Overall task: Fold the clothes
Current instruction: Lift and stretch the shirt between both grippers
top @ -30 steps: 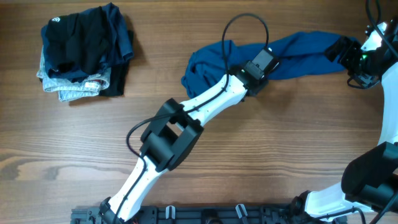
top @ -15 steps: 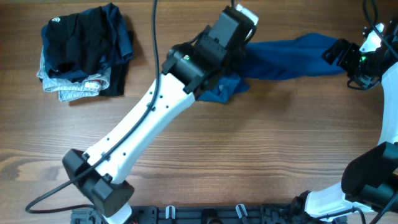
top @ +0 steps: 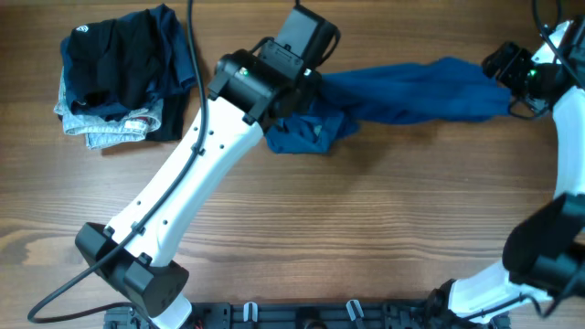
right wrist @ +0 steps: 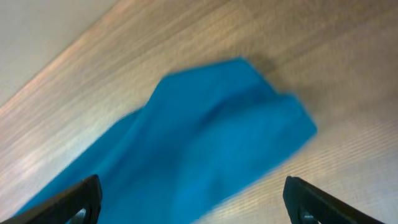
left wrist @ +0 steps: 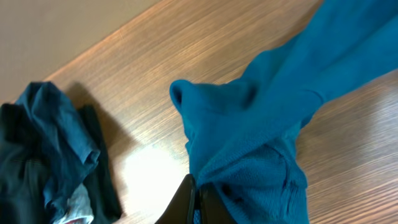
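My right gripper should keep lowering onto the loose end of the clothes and close: its open fingers straddle that end, and my left gripper holds the other end.
The clothes, one deep teal garment, stretch in a long band across the far side of the table, with a bunched end under my left arm. My left gripper is shut on a fold of the clothes, which hang bunched in front of it. In the overhead view the left wrist hides that grip. At the far right my right gripper stands open over the other end of the clothes, wide fingers to either side. That view is blurred. In the overhead view the right gripper hovers beside the band's right tip.
A pile of other garments, black with a small white logo over light denim, lies at the far left, also seen in the left wrist view. The table's far edge runs just behind the right gripper.
My left arm has swung up and to the left with the clothes in its grip, drawing them out into a longer band. The right gripper shifted slightly towards the far edge.
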`<control>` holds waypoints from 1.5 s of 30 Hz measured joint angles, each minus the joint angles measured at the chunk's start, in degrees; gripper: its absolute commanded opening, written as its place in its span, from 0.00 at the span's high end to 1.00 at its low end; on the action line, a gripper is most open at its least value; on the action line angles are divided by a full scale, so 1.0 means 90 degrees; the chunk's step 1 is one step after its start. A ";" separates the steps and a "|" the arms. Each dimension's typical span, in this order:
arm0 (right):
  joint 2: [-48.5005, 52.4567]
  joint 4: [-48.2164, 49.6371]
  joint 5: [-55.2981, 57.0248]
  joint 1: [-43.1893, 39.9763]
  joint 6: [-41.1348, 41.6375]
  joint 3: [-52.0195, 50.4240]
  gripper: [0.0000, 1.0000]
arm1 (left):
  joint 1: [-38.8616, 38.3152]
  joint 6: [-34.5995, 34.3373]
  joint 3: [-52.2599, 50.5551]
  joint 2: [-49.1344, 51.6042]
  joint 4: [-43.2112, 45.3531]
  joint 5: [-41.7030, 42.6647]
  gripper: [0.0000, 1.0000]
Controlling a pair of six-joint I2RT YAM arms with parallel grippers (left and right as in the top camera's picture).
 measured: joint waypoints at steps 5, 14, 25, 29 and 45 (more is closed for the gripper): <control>0.0940 0.0512 0.0070 0.0000 0.0000 -0.0010 0.06 | 0.0197 -0.0015 0.0000 0.0000 -0.0136 0.0005 0.96; 0.1790 0.1032 0.0136 -0.0010 -0.0056 -0.0024 0.01 | 0.0245 -0.0063 0.0000 0.0000 -0.0306 0.0024 0.96; 0.1846 0.0918 0.0187 -0.0180 -0.0386 -0.0024 0.00 | 0.0282 -0.0185 0.0000 0.0000 -0.0335 0.0024 0.96; 0.2135 0.0879 0.0177 -0.0180 -0.0425 -0.0024 0.12 | 0.0279 -0.0192 0.0000 0.0000 -0.0335 0.0027 0.96; 0.1557 0.0425 0.0221 -0.0180 -0.0651 0.0053 0.76 | 0.0282 -0.0206 0.0000 -0.0002 -0.0085 0.0022 0.96</control>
